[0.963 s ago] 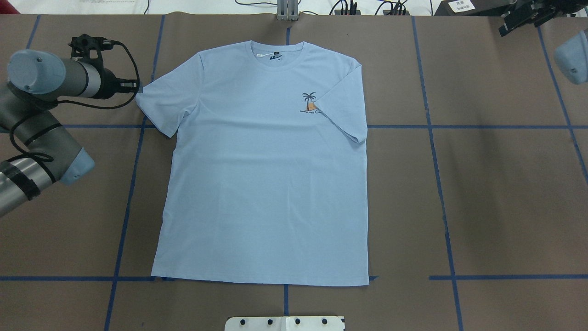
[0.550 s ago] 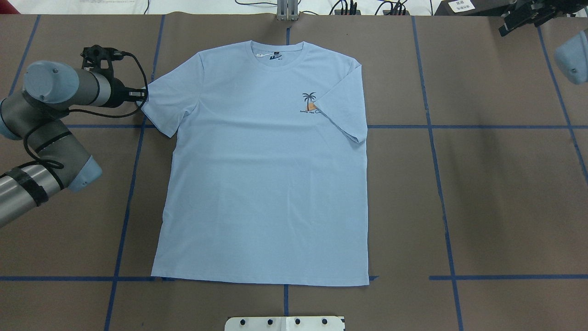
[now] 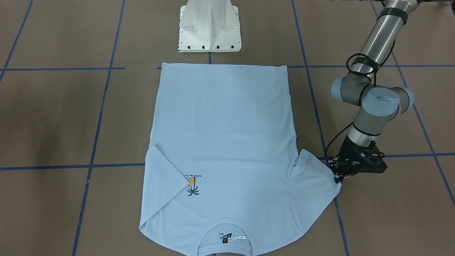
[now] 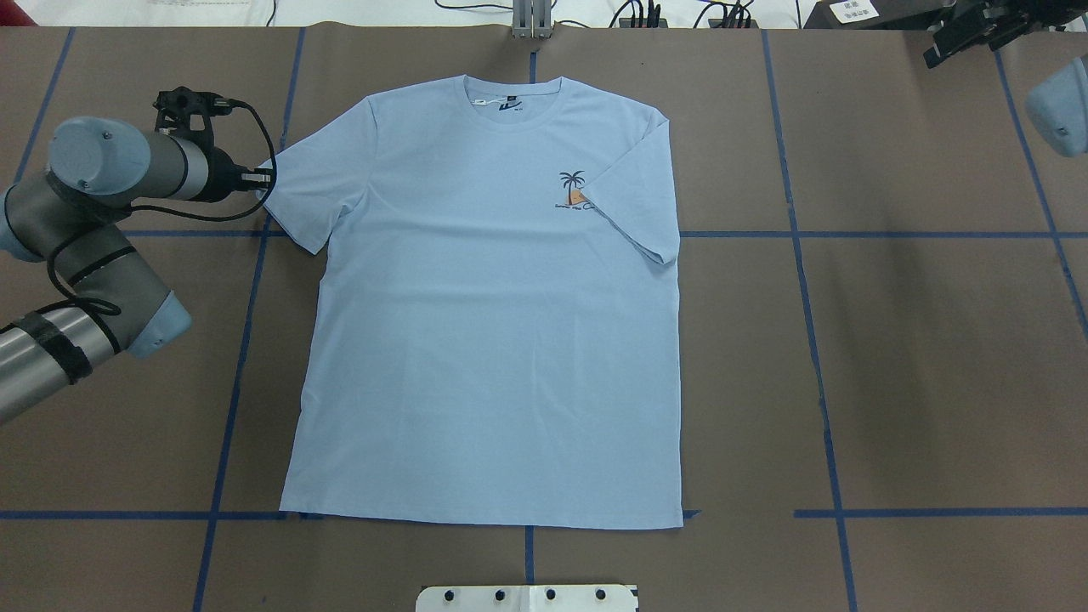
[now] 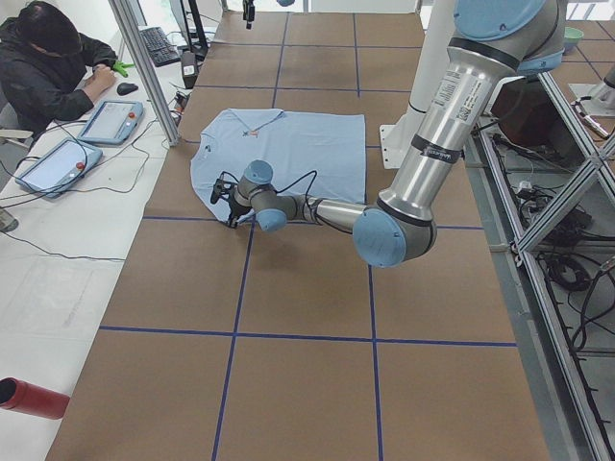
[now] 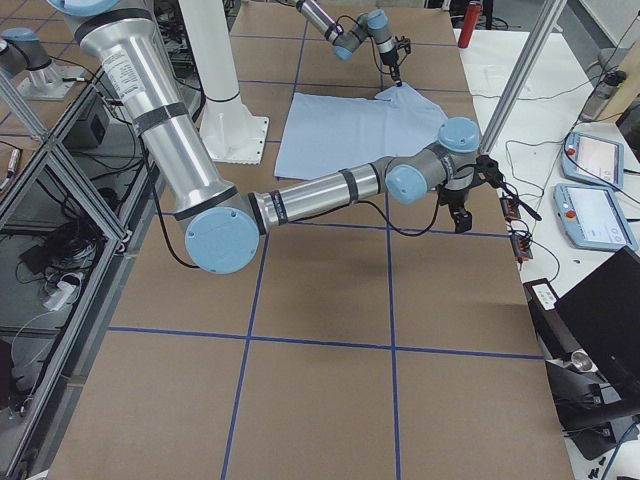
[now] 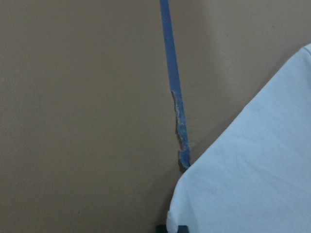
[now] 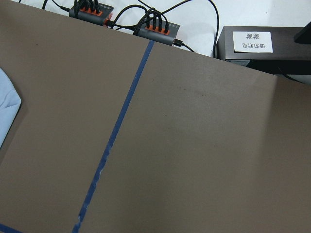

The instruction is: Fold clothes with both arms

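Note:
The fingers of the robot's left gripper are pinching the sleeve's outer tip (image 3: 339,186) and the chest is flat, so the left gripper keeps bringing the sleeve inward until its tip rests on the chest (image 3: 266,182).
The light blue T-shirt (image 4: 493,323) lies flat and face up on the brown table, collar at the far side. It also shows in the front view (image 3: 224,142). Its right sleeve (image 4: 637,195) is folded in over the chest, next to the palm print (image 4: 572,189). Its left sleeve (image 4: 314,178) lies spread out. My left gripper (image 4: 262,178) is down at that sleeve's outer tip (image 3: 336,176). In the left wrist view only dark fingertip ends (image 7: 183,228) show at the sleeve corner (image 7: 252,174), so I cannot tell its state. My right gripper (image 4: 935,53) is at the far right table edge, away from the shirt; I cannot tell its state.
The white pedestal base (image 3: 209,32) stands at the near side behind the hem. Power strips (image 8: 92,10) and a labelled black box (image 8: 252,43) lie past the far edge. An operator (image 5: 48,67) sits with tablets beyond the far side. Blue tape lines (image 4: 246,340) cross the table.
My left arm has moved down, bringing its gripper from just above the left sleeve's tip onto it. The shirt and the right arm have stayed in place.

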`<control>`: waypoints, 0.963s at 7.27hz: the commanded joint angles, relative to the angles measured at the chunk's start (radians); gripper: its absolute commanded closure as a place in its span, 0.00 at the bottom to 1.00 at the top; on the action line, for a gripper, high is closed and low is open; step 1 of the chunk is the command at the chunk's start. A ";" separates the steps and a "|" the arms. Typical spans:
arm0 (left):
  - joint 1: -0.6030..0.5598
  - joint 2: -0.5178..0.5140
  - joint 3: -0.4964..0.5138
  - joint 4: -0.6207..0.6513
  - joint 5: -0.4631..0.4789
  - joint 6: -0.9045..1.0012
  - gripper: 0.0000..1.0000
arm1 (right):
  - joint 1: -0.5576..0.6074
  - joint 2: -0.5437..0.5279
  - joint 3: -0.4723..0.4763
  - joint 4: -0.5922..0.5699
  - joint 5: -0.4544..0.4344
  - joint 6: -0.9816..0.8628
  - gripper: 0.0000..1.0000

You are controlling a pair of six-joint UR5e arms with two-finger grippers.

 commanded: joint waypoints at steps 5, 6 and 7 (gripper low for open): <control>0.093 -0.170 -0.204 0.431 0.016 -0.154 1.00 | -0.002 0.001 0.002 0.002 -0.002 0.005 0.00; 0.107 -0.245 -0.147 0.468 0.048 -0.173 1.00 | -0.003 0.001 0.000 0.002 -0.002 0.006 0.00; 0.129 -0.280 -0.088 0.461 0.051 -0.187 1.00 | -0.005 0.001 -0.002 0.002 -0.002 0.006 0.00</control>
